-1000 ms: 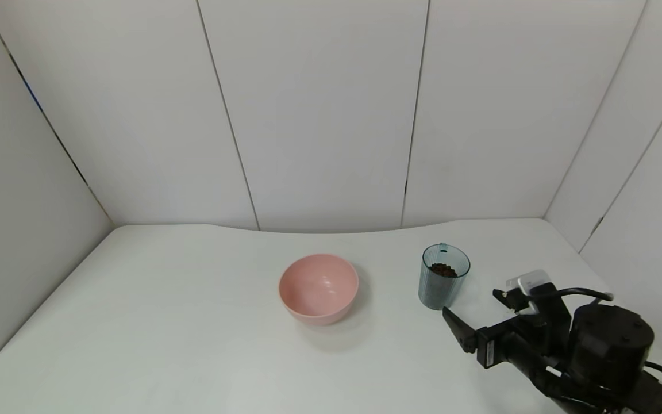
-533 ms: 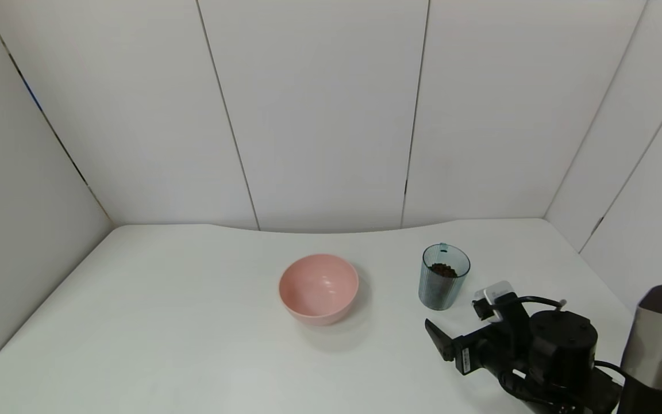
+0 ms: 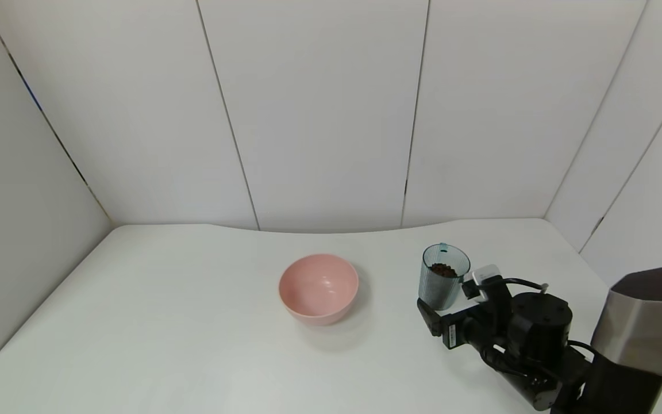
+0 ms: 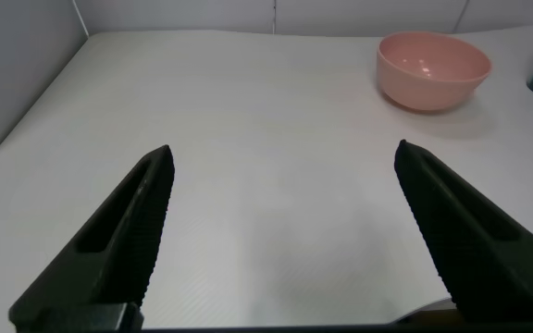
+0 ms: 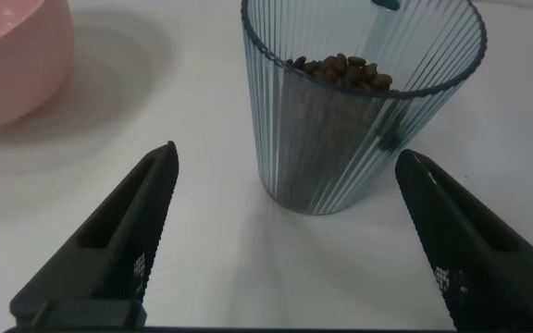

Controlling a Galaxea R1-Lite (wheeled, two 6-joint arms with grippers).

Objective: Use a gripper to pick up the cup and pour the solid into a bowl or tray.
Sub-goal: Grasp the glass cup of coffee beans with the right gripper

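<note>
The beans [image 3: 443, 269] are lying loose below the cup's high rim [image 3: 456, 248], so when I tip the cup they will slide along its side and only partly spill.
The ribbed blue-grey cup [image 3: 445, 284] stands upright on the white table, right of the pink bowl [image 3: 318, 287]. Dark brown bean-like pieces [image 3: 443, 269] lie in it. My right gripper [image 3: 443, 305] is open, low over the table, right at the cup's near side. In the right wrist view the cup [image 5: 359, 129] with the beans [image 5: 340, 69] stands just ahead of the gripper [image 5: 287, 157], between the lines of its wide-open jaws and apart from both. The bowl's edge [image 5: 7, 55] shows there too. My left gripper [image 4: 285, 157] is open and empty over bare table, far from the bowl [image 4: 433, 69].
The white table [image 3: 193, 322] is walled by white panels at the back and both sides. The bowl holds nothing. My right arm's grey shell [image 3: 647, 322] fills the lower right corner of the head view.
My right gripper has moved forward and left across the table, from well short of the cup to right beside it. Cup and bowl have not moved.
</note>
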